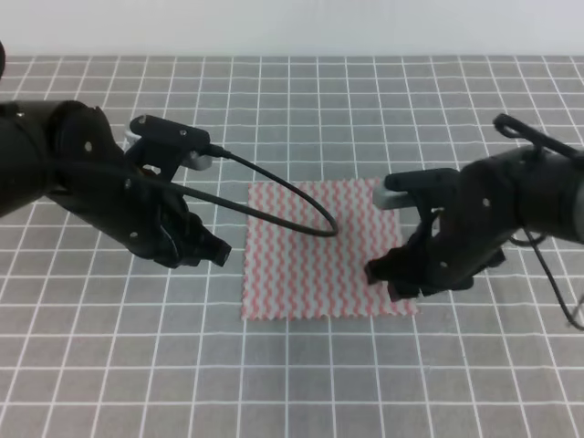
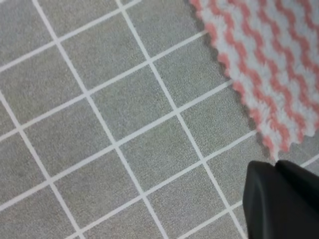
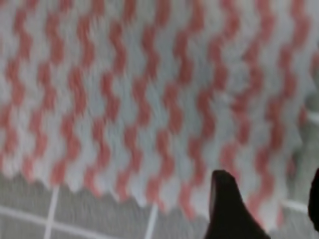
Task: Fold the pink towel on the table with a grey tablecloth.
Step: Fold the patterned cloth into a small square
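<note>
The towel's near edge (image 3: 119,195) looks thin and rippled. I expect the pink towel (image 1: 315,246) to fold over, its far half staying flat, as I bring the towel's corner across.
The pink towel (image 1: 310,248) lies flat and unfolded in the middle of the table with a grey tablecloth (image 1: 292,383). My left gripper (image 1: 217,252) hovers just left of the towel's near-left part, over bare cloth. In the left wrist view the towel (image 2: 271,64) fills the top right, and the dark fingers (image 2: 279,199) appear pressed together, holding nothing. My right gripper (image 1: 388,276) is low over the towel's near-right corner. In the right wrist view the towel (image 3: 134,99) fills the frame, and the right gripper (image 3: 269,209) is open with the towel's edge between its fingers (image 3: 224,209).
A black cable (image 1: 301,196) from the left arm arcs over the towel's far-left part. Grid-marked grey cloth (image 2: 99,124) surrounds the towel on all sides. A pale wall (image 1: 292,27) borders the far edge.
</note>
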Tool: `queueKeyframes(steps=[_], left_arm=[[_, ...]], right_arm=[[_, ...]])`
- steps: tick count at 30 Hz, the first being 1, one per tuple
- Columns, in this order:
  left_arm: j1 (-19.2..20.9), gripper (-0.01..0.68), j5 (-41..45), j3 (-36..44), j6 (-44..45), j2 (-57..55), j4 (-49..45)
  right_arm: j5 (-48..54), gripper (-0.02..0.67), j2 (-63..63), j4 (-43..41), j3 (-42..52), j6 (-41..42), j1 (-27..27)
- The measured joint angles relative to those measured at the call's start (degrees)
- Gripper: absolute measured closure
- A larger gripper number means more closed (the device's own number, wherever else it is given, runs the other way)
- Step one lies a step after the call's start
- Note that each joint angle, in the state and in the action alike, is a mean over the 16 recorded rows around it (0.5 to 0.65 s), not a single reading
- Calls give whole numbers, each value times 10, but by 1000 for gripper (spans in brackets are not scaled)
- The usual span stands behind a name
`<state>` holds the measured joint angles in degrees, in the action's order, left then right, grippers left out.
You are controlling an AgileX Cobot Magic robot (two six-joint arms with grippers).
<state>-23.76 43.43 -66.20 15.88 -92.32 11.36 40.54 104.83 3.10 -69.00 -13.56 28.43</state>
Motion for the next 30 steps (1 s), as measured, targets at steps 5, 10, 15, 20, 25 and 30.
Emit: queueKeyframes(steps=[5,10,15,20,25,30], left_arm=[[0,672,1,0,6,-3,-6],[0,671,2,0,11,-3,-15],[0,669,1,0,14,-3,-24],[0,667,-1,0,15,-3,-29],[0,666,-1,0,19,-3,-32],[-6,662,0,0,38,-4,-35]], right_arm=[[17,618,30,5,-31,1,0],[46,618,48,5,-55,1,0],[68,618,55,4,-65,1,0],[81,619,61,4,-67,1,0],[86,621,66,4,-68,1,0],[86,627,71,3,-71,1,-1]])
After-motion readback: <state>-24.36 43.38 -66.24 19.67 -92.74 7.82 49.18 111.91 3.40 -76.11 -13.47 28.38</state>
